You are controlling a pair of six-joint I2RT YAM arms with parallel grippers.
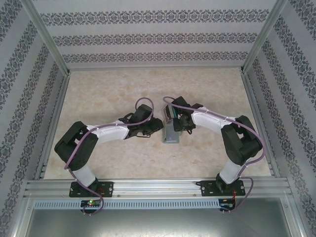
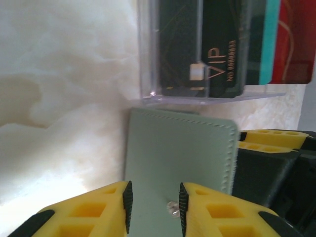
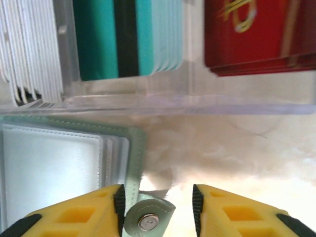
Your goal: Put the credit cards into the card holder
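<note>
The holder's clear pockets [image 3: 52, 168] are lying open. My left gripper should push the cover [image 2: 177, 153] closed and keep it closed before my right gripper takes the snap tab.
The grey-green card holder [image 1: 170, 135] lies on the table just in front of a clear tray [image 1: 170, 112] that holds the credit cards upright. Dark grey cards [image 2: 197, 49], a teal card [image 2: 269, 39] and red ones [image 2: 296, 39] stand in its slots. My left gripper [image 2: 155, 207] is over the holder's cover [image 2: 180, 148], jaws partly apart, nothing pinched, a snap stud by its right pad. My right gripper [image 3: 158, 210] is open around the holder's snap tab [image 3: 148, 221], which touches its left pad. The holder [image 3: 49, 163] shows clear inner pockets. Teal [image 3: 106, 37] and red cards [image 3: 256, 34] stand behind.
Black VIP cards [image 3: 29, 49] with pale edges fill the tray's left slots. The two grippers [image 1: 153, 126] [image 1: 177, 126] sit close together on either side of the holder. Aluminium rails [image 1: 148, 186] and patterned walls bound the marble table [image 1: 113, 89].
</note>
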